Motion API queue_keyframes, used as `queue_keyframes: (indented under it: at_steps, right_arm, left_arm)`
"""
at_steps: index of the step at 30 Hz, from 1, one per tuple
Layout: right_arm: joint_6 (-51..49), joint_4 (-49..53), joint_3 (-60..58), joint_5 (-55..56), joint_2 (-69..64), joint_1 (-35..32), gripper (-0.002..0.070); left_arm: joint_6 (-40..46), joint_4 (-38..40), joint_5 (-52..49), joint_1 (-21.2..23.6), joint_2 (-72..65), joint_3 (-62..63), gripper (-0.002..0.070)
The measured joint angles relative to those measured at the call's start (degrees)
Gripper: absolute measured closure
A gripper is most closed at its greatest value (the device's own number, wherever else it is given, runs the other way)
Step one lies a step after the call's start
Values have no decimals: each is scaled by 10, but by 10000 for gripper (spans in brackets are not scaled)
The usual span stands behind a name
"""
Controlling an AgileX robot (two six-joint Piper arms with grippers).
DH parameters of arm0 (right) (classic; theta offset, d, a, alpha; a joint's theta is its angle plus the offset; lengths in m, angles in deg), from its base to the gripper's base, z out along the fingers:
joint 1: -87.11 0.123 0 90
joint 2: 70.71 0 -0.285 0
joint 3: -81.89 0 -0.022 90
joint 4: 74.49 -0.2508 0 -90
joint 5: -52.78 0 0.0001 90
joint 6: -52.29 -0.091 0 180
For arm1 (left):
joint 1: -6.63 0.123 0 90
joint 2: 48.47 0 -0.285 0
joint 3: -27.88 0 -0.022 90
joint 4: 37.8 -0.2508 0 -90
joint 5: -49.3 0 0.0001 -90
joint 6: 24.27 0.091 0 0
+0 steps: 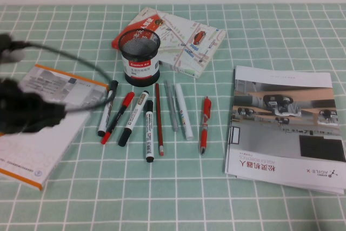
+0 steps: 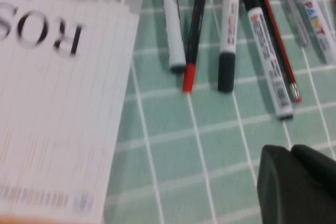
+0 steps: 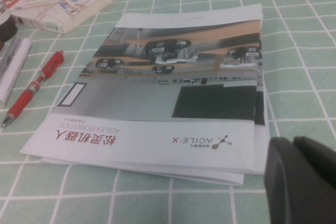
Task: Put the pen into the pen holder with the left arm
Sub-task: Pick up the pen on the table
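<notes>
The part of the pen below its black cap is clear of the red-capped pen [image 1: 122,107]. My left gripper should keep moving to that part until its fingers are on both sides of the pen's body [image 1: 108,103].
The pen [image 1: 107,111], a white-barrelled marker with a black cap and black end, lies leftmost in a row of pens in front of the pen holder [image 1: 139,60], a black mesh cup with a red-and-white band. The pen also shows in the left wrist view [image 2: 172,24]. My left gripper [image 1: 51,114] hovers over a white notebook, left of the pens and apart from them. In its wrist view the left gripper [image 2: 291,153] is shut and empty. My right gripper [image 3: 291,142] is shut and empty beside a brochure and is out of the high view.
To the right of the pen lie a thin red-capped pen [image 1: 118,117], two black-and-white markers [image 1: 148,131], a red pencil, a grey pen, a white paint marker [image 1: 184,111] and a red pen [image 1: 205,124]. There is a notebook [image 1: 32,155] on the left, a brochure [image 1: 284,123] on the right, and a map book [image 1: 184,39] behind the holder.
</notes>
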Motion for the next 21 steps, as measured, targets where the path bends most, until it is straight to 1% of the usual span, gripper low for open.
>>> queue_keyframes:
  at_steps: [4,6,10,13,18,20,21]
  right_arm:
    - [0,0,0,0,0,0,696]
    - [0,0,0,0,0,0,696]
    - [0,0,0,0,0,0,696]
    - [0,0,0,0,0,0,696]
    - [0,0,0,0,0,0,696]
    - [0,0,0,0,0,0,696]
    - [0,0,0,0,0,0,696]
  left_arm:
    - [-5,-10,0,-39,-114,79,678]
    - [-24,-27,-3,-66,-172,122,678]
    - [-72,-77,-23,-104,-267,201,678]
    - [-98,-106,-41,-113,-332,255,678]
    - [-114,-121,-88,-114,-410,341,678]
    - [-107,-129,-97,-114,-431,365,657]
    - [-105,-135,-102,-114,-441,376,633]
